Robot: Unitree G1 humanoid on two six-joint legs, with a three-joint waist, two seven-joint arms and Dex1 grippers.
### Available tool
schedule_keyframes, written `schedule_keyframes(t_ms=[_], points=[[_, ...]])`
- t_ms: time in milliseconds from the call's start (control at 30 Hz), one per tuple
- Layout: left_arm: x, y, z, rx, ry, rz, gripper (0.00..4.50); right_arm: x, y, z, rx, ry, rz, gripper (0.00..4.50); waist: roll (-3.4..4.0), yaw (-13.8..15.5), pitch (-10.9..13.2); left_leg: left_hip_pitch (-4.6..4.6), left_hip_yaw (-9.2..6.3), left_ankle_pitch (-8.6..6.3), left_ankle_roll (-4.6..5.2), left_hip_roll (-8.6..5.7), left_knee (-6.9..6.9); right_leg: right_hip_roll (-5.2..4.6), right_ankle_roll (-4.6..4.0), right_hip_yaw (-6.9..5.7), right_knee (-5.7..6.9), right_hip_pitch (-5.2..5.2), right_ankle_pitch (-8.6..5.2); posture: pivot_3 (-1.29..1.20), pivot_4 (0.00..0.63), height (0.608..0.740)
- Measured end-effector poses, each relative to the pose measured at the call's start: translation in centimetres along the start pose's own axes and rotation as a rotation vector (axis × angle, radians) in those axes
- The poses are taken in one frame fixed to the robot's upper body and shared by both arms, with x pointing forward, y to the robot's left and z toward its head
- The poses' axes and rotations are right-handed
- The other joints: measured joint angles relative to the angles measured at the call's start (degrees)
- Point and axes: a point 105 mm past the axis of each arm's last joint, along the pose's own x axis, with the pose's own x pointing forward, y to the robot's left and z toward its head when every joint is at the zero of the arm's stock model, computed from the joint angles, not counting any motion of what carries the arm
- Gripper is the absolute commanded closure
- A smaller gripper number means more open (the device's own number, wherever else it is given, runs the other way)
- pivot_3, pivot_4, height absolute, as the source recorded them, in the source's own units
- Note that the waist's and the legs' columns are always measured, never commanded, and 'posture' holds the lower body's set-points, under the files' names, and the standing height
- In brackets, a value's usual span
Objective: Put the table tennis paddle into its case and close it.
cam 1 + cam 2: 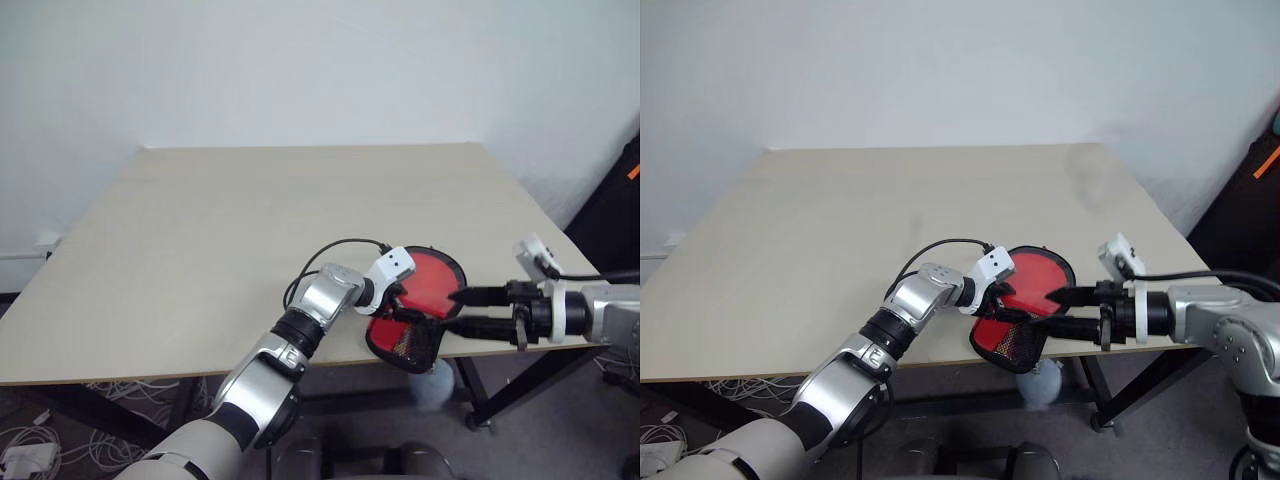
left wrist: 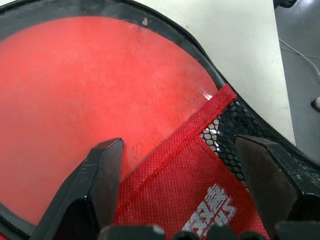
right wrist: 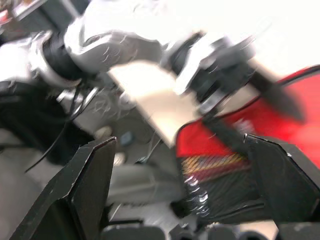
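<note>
My gripper is about to lift and turn the case. A pale ball (image 1: 432, 387) hangs below the case's mesh end (image 1: 420, 352), so the ball will follow up over the table's edge.
The case (image 1: 405, 345) lies at the table's front edge, its red fabric and black mesh end hanging over the edge. The table tennis paddle (image 1: 432, 278) is inside it. Its round red face (image 2: 75, 90) shows through the see-through cover, and its handle is hidden. My left gripper (image 1: 397, 302) rests over the case's middle, open, its fingers (image 2: 95, 180) spread wide above the cover and the red fabric (image 2: 200, 190). My right gripper (image 1: 455, 310) hangs just right of the case, pointing at it, open and empty. In the right wrist view the case (image 3: 215, 165) lies beyond its fingers (image 3: 90, 190).
The pale wooden table (image 1: 200, 260) stretches back to a white wall. A black object (image 1: 615, 210) stands at the table's right side. Cables and a white adapter (image 1: 25, 455) lie on the floor below the front edge, and a table leg (image 1: 535, 375) runs under my right arm.
</note>
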Motion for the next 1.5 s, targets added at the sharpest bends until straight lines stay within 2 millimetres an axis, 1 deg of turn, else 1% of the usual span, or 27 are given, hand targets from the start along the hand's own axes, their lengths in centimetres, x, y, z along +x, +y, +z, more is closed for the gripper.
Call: schedule_keyframes(t_ms=[33,133,200,300,367,433,533,600,633,667,733,767,800,867,900,933,1000,1067,1167,1400,1500], points=[[-0.1,0.1,0.0,-0.001,0.000,-0.001,0.77,-0.1,-1.3,0.6,0.009,-0.029,-0.044,0.03,0.06,-0.10,-0.02,0.02,0.03,0.00,0.00,-0.01,0.01,0.00,0.00,-0.01,0.00,-0.02,0.00,0.00,0.000,0.740],[-0.4,0.2,0.0,-0.009,-0.008,-0.012,0.77,-0.1,-4.3,1.4,0.029,-0.080,-0.149,0.03,0.05,-0.11,0.00,0.03,0.03,0.00,0.00,-0.03,0.04,-0.04,0.00,-0.06,0.04,-0.08,0.01,0.00,0.000,0.740],[-0.9,0.3,0.0,-0.023,-0.030,-0.025,0.77,0.2,-6.4,1.6,0.048,-0.110,-0.224,0.03,0.08,-0.15,-0.01,0.07,0.05,-0.03,-0.06,-0.04,0.05,-0.06,-0.01,-0.08,0.10,-0.15,0.01,0.00,0.000,0.740],[-2.3,0.5,-0.4,-0.088,-0.082,-0.064,0.77,0.9,-10.6,1.6,0.118,-0.167,-0.375,0.03,0.17,-0.35,-0.01,0.11,0.03,-0.08,-0.17,-0.16,0.10,-0.03,-0.14,-0.09,0.28,-0.26,0.16,0.00,0.000,0.740],[-3.3,0.6,-0.4,-0.135,-0.107,-0.096,0.77,0.8,-13.0,0.8,0.157,-0.165,-0.478,0.03,0.08,-0.16,0.09,0.01,0.04,-0.09,-0.20,-0.28,0.10,-0.01,-0.08,0.03,0.50,-0.55,0.24,0.00,0.000,0.740],[-4.2,1.0,-0.7,-0.156,-0.117,-0.103,0.77,1.3,-14.8,-0.2,0.206,-0.164,-0.538,0.03,0.04,-0.11,0.15,-0.07,0.27,-0.02,-0.08,-0.38,0.09,0.01,-0.05,0.32,0.82,-0.76,0.18,0.00,0.000,0.740],[-5.7,2.2,-1.4,-0.180,-0.119,-0.061,0.77,2.4,-16.5,-2.2,0.289,-0.141,-0.594,0.03,0.03,-0.17,0.32,-0.05,0.59,0.03,0.05,-0.47,0.16,-0.01,0.02,0.74,1.17,-0.97,0.08,0.00,0.000,0.740],[-7.0,3.0,-2.3,-0.203,-0.111,-0.030,0.77,2.7,-17.1,-3.1,0.325,-0.131,-0.620,0.03,0.09,-0.34,0.48,-0.02,0.71,0.03,0.07,-0.44,0.25,0.01,0.02,0.87,1.24,-0.98,0.10,0.00,0.000,0.740],[-7.6,3.4,-3.5,-0.233,-0.085,-0.011,0.77,2.9,-17.2,-2.9,0.333,-0.140,-0.621,0.03,0.16,-0.50,0.53,0.04,0.79,0.02,0.08,-0.43,0.26,0.01,-0.02,0.98,1.27,-0.98,0.13,0.00,0.000,0.740],[-8.0,3.5,-4.0,-0.250,-0.091,-0.012,0.77,2.8,-17.3,-3.0,0.338,-0.140,-0.624,0.03,0.13,-0.47,0.59,0.04,0.79,0.01,0.09,-0.44,0.30,0.01,-0.01,1.00,1.30,-0.98,0.16,0.00,0.000,0.740],[-8.3,3.4,-4.2,-0.251,-0.094,-0.011,0.77,3.0,-17.4,-3.0,0.336,-0.134,-0.625,0.03,0.05,-0.38,0.64,0.04,0.75,-0.05,-0.03,-0.41,0.42,0.03,-0.08,1.05,1.29,-0.97,0.23,0.00,0.000,0.740],[-8.4,3.3,-4.3,-0.252,-0.093,-0.010,0.77,3.0,-17.5,-3.1,0.334,-0.134,-0.627,0.42,0.06,-0.35,0.65,0.05,0.76,-0.04,-0.01,-0.43,0.46,0.01,-0.07,1.09,1.29,-1.00,0.25,0.00,0.000,0.740],[-8.5,3.3,-4.4,-0.255,-0.091,-0.007,0.77,3.1,-17.5,-3.2,0.334,-0.133,-0.626,0.64,0.06,-0.36,0.65,0.06,0.76,-0.04,0.00,-0.44,0.49,0.01,-0.09,1.15,1.29,-1.01,0.28,0.00,0.000,0.740],[-8.7,3.2,-4.5,-0.259,-0.087,-0.002,0.77,3.3,-17.5,-3.3,0.333,-0.128,-0.624,1.30,0.06,-0.36,0.64,0.06,0.76,-0.04,0.00,-0.45,0.52,0.00,-0.09,1.20,1.29,-1.02,0.30,0.00,0.000,0.740],[-8.8,3.1,-4.6,-0.260,-0.087,0.000,0.77,3.3,-17.5,-3.4,0.331,-0.124,-0.619,1.70,0.07,-0.38,0.64,0.06,0.76,-0.04,0.00,-0.45,0.52,0.01,-0.09,1.23,1.29,-1.03,0.31,0.00,0.000,0.740],[-8.8,3.1,-4.7,-0.262,-0.089,0.002,0.77,3.4,-17.4,-3.5,0.331,-0.121,-0.610,1.99,0.07,-0.39,0.64,0.06,0.76,-0.04,0.00,-0.45,0.52,0.03,-0.09,1.26,1.30,-1.04,0.31,0.00,0.000,0.740],[-8.8,3.0,-4.7,-0.263,-0.089,0.005,0.77,3.8,-17.1,-3.5,0.330,-0.117,-0.579,2.79,0.08,-0.38,0.63,0.05,0.77,-0.04,-0.01,-0.45,0.46,0.06,-0.10,1.30,1.32,-1.04,0.31,0.00,0.000,0.740],[-8.8,3.0,-4.6,-0.265,-0.088,0.009,0.77,4.3,-16.8,-3.3,0.320,-0.116,-0.554,3.48,0.10,-0.33,0.62,0.05,0.78,-0.04,-0.01,-0.45,0.45,0.08,-0.10,1.30,1.34,-1.03,0.31,0.00,0.000,0.740],[-8.8,3.0,-4.6,-0.266,-0.087,0.013,0.77,4.4,-16.7,-3.1,0.292,-0.103,-0.548,4.47,0.10,-0.35,0.62,0.06,0.82,-0.04,-0.01,-0.45,0.48,0.07,-0.10,1.32,1.34,-1.03,0.32,0.00,0.000,0.740],[-8.7,3.0,-4.6,-0.267,-0.088,0.016,0.77,4.6,-16.5,-2.7,0.255,-0.104,-0.545,4.49,0.11,-0.32,0.63,0.07,0.82,-0.04,-0.01,-0.45,0.50,0.06,-0.11,1.35,1.37,-1.05,0.32,0.00,0.000,0.740],[-8.6,3.0,-4.6,-0.270,-0.089,0.016,0.77,4.8,-16.1,-1.5,0.233,-0.146,-0.523,4.49,0.22,-0.29,0.65,0.07,0.84,-0.04,-0.01,-0.47,0.51,0.05,-0.12,1.37,1.39,-1.06,0.33,0.00,0.000,0.740]])
